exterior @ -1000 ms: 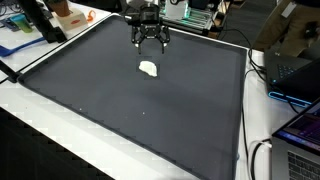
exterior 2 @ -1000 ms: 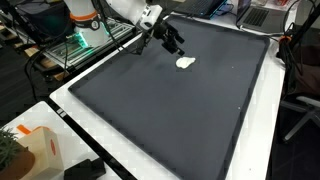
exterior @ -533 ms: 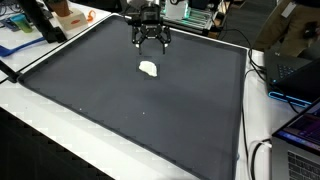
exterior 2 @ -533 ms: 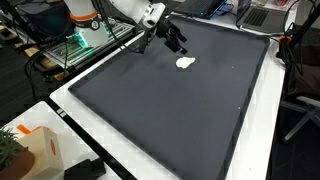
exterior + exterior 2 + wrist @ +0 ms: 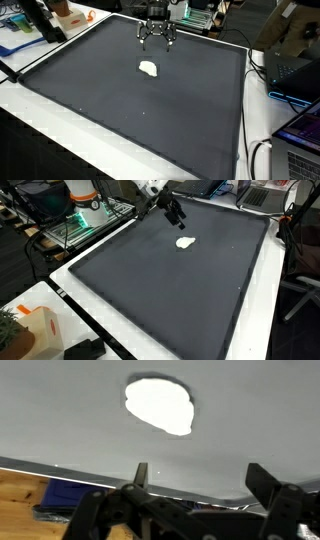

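Observation:
Next, my open gripper turns and shifts slightly back, away from the lump [image 5: 148, 68]: the white lump [image 5: 160, 406] lies slanted to my gripper, which hangs on my side of it near the mat's edge closest to my base.
A small white lump [image 5: 148, 68] [image 5: 185, 243] lies on the dark mat [image 5: 130, 110], in the half closest to my base; it also shows in the wrist view, near the top. My gripper [image 5: 156, 42] hangs above the mat on my side of the lump, near the edge closest to my base. Its black fingers [image 5: 265, 485] stand wide apart with nothing between them. The gripper [image 5: 200, 478] is open and clear of the lump.
The table's white border [image 5: 60, 125] runs round the mat. Boxes and cables [image 5: 290, 60] crowd one side, an orange object [image 5: 68, 14] sits at a corner on my base's side. The robot base [image 5: 80, 200] stands beside the mat. A tan box [image 5: 30, 330] sits near the front corner.
The gripper has risen and drawn back toward the mat's edge closest to my base, away from the white lump. Its jaws stayed wide. The lump has not moved.

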`<state>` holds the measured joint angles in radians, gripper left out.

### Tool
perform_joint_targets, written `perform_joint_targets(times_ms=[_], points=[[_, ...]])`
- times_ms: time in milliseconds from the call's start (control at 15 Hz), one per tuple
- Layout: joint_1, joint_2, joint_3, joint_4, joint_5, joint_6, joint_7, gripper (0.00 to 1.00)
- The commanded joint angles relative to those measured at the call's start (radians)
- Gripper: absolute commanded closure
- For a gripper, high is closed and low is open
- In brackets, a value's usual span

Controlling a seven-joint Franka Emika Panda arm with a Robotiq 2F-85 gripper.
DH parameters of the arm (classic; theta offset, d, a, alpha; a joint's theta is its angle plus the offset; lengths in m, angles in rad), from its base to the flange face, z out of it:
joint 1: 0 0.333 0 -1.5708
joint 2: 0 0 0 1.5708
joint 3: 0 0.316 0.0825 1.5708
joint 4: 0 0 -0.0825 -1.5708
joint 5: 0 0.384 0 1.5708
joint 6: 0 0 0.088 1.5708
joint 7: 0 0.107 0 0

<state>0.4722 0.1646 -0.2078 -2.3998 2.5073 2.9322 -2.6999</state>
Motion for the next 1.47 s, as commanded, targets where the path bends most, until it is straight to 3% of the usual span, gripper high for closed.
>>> perform_joint_targets(times_ms=[0, 467, 667, 933, 1000, 1067, 1400], points=[[0.041, -0.016, -0.031, 0.065, 0.0, 0.117, 0.019, 0.0], [0.053, 0.064, -0.008, 0.189, 0.0, 0.309, 0.15, 0.0], [0.012, 0.092, 0.079, 0.178, 0.0, 0.393, 0.243, 0.0], [-0.059, 0.112, 0.199, 0.171, 0.0, 0.408, 0.326, 0.0], [-0.089, 0.098, 0.256, 0.142, -0.131, 0.392, 0.492, 0.0], [-0.033, 0.109, 0.18, 0.17, -0.032, 0.387, 0.344, 0.0], [-0.047, 0.119, 0.197, 0.191, -0.042, 0.402, 0.376, 0.0]])
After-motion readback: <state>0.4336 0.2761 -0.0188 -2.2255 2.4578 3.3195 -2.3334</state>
